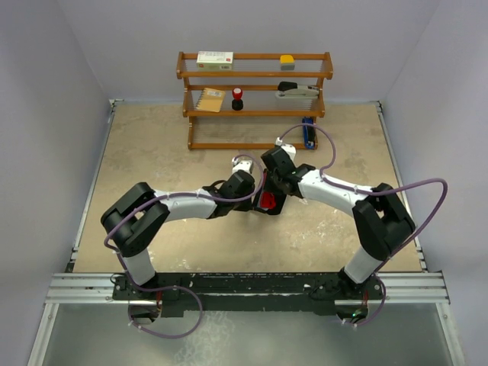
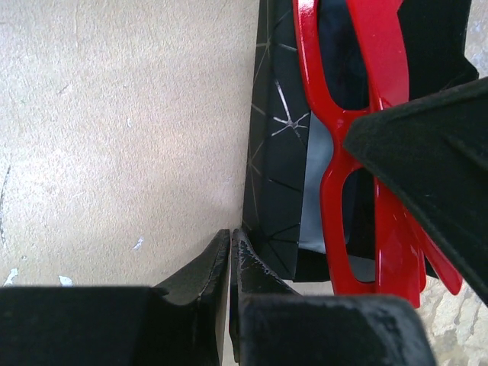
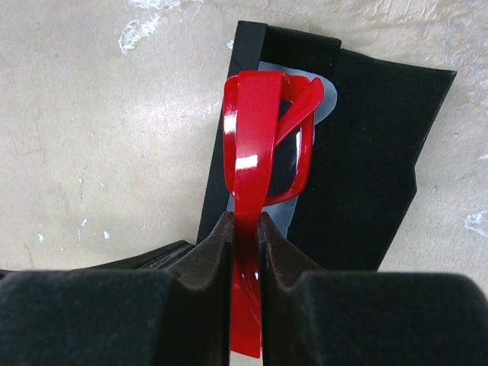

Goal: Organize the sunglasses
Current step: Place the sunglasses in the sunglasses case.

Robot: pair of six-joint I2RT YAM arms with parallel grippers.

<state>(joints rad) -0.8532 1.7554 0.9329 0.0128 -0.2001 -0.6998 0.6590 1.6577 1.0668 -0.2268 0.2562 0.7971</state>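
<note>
My right gripper should move the red sunglasses toward the case's far side (image 3: 303,43) before pressing them in, because the red sunglasses' near end (image 2: 367,287) sticks out past the black case's near edge.
The red sunglasses (image 1: 267,200) (image 2: 335,175) (image 3: 252,137) are folded and held over the open black case (image 2: 278,152) (image 3: 366,152), which lies flat on the table at the centre. A light blue cloth (image 2: 316,152) shows inside the case under the glasses. My right gripper (image 1: 268,194) (image 3: 245,221) is shut on a red arm of the glasses. My left gripper (image 1: 257,204) (image 2: 230,238) is shut, its tips at the case's near left corner; nothing shows between them. One right finger (image 2: 427,175) crosses the left wrist view.
A wooden shelf (image 1: 255,74) stands at the back with a white box (image 1: 215,59), a yellow item (image 1: 287,59), a red-and-black item (image 1: 237,97) and a brown spiral notebook (image 1: 211,99). A blue object (image 1: 308,133) lies by its right foot.
</note>
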